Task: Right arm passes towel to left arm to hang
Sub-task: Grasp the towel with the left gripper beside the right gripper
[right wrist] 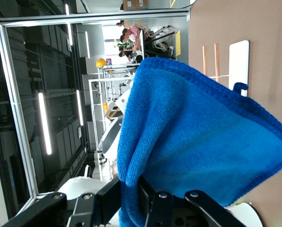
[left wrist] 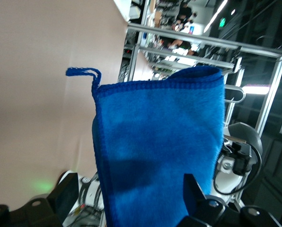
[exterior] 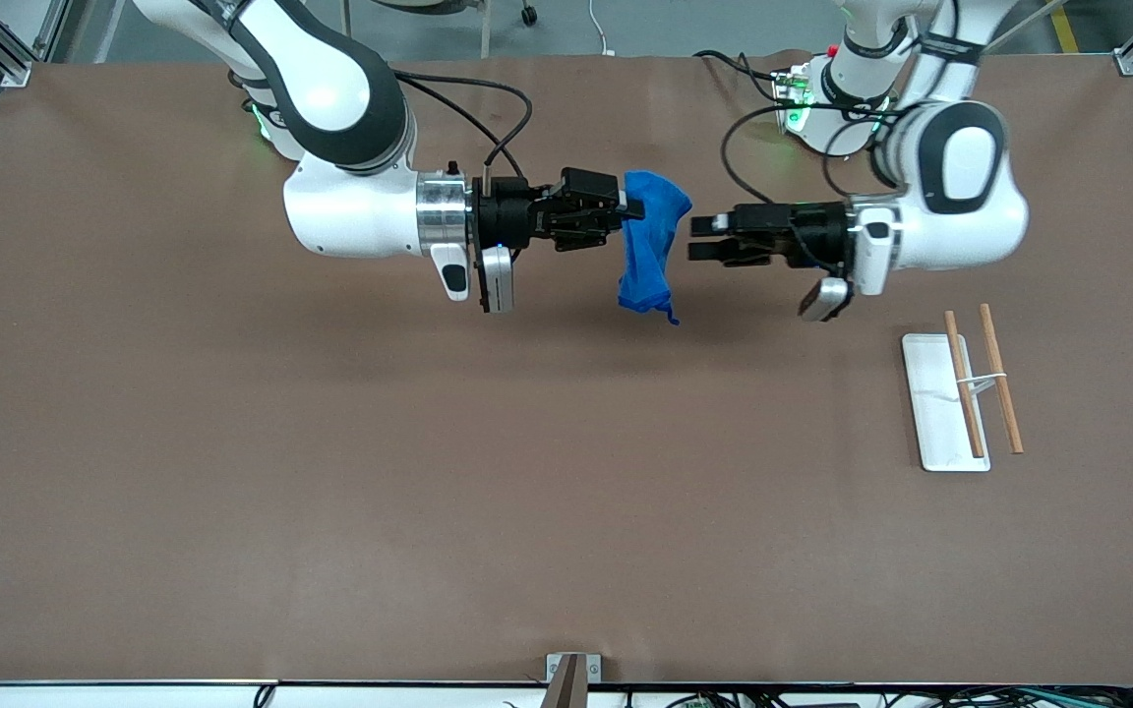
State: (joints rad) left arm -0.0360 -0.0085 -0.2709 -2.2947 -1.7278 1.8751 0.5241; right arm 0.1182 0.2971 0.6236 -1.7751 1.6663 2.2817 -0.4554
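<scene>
When I lower the towel (exterior: pixel 650 242) across the wooden rods, the towel should fold over them and sag down their sides: its lower corner (exterior: pixel 664 307) dangles limp.
The royal-blue towel (exterior: pixel 650 246) hangs in the air over the middle of the brown table, its lower corner with a small loop dangling. My right gripper (exterior: pixel 631 209) is shut on the towel's upper edge; in the right wrist view the fingers (right wrist: pixel 112 198) pinch a fold of the towel (right wrist: pixel 198 142). My left gripper (exterior: pixel 696 238) is open and empty, level with the towel and just short of it. In the left wrist view the towel (left wrist: pixel 160 142) fills the space between the spread fingers (left wrist: pixel 194 189).
A white rectangular tray (exterior: pixel 932 383) with a small rack of two wooden rods (exterior: pixel 1001 388) lies on the table toward the left arm's end, nearer the front camera than the grippers. It also shows in the right wrist view (right wrist: pixel 239 61).
</scene>
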